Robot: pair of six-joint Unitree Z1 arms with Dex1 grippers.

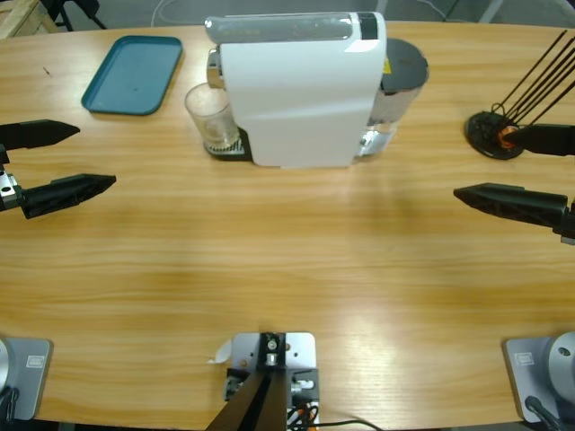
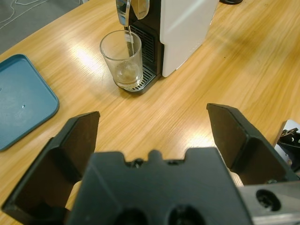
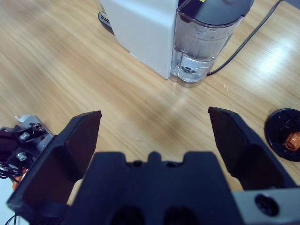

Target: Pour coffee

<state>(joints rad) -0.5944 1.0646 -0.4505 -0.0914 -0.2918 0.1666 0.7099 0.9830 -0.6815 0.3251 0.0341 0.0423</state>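
Observation:
I will carry the small clear glass tumbler (image 1: pixel 212 116) to the teal tray. A little pale coffee (image 1: pixel 221 140) lies far below the tumbler's rim, so it will stay inside.
A small clear glass tumbler (image 1: pixel 212 118) (image 2: pixel 123 58) stands upright on the drip tray under the spout of a white coffee machine (image 1: pixel 296 90) (image 2: pixel 187 28) (image 3: pixel 140 28). A little pale coffee (image 2: pixel 127 74) lies in its bottom. My left gripper (image 1: pixel 94 157) (image 2: pixel 152 131) hovers open at the table's left edge, well short of the glass, holding nothing. At the right edge my right gripper (image 1: pixel 490 164) (image 3: pixel 154 131) is open too, empty, facing the machine's clear water tank (image 3: pixel 206 42) from a distance.
A teal tray (image 1: pixel 133 74) (image 2: pixel 21 98) lies at the back left. A black capsule stand (image 1: pixel 494 135) (image 3: pixel 286 133) with thin rods and an orange capsule sits close to the right gripper. The machine's black cable (image 3: pixel 248 42) runs off behind the tank.

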